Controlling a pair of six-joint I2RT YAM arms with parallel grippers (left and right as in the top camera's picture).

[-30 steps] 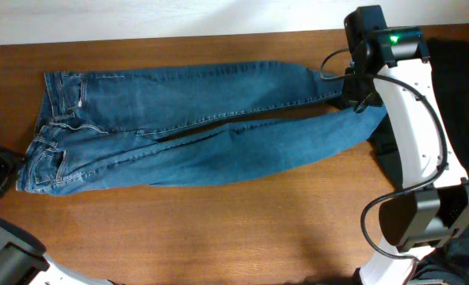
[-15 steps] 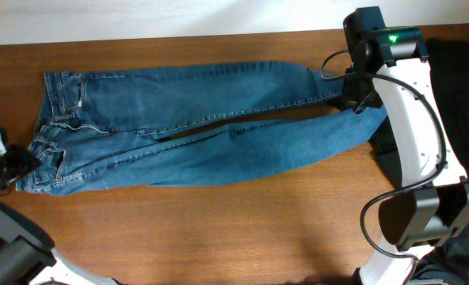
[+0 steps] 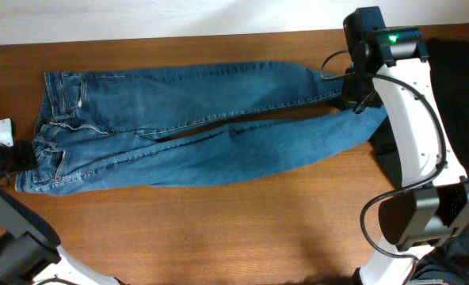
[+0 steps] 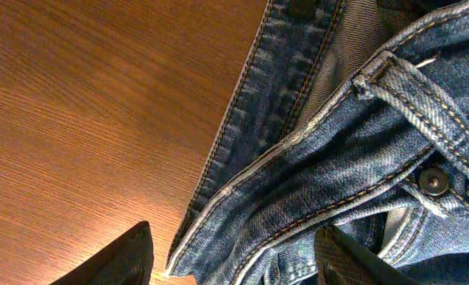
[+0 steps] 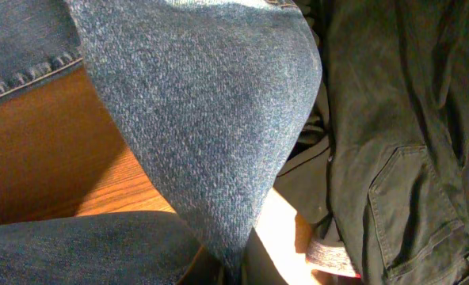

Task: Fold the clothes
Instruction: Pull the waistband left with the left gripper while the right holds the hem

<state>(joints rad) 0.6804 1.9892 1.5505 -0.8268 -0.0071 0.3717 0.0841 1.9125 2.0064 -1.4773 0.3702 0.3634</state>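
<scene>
The jeans' waist is creased while the robot's right gripper holds the jeans' leg end, so next the left gripper raises the waistband's edge and lays the waist flatter.
The blue denim jeans lie flat across the wooden table, with the waist at the left and the legs running right. My right gripper is shut on the end of the upper leg and holds it raised; in the right wrist view the denim hangs pinched between the fingers. My left gripper is at the waist's left edge. In the left wrist view its fingers are open, one on either side of the waistband, by a belt loop and a rivet button.
A dark pile of clothes lies at the table's right end, also shown in the right wrist view beside the held leg. Bare wood runs along the front of the table. The table's far edge meets a white wall.
My left gripper has moved in from the left edge of the table to the jeans' waistband. The right arm and the jeans have not moved.
</scene>
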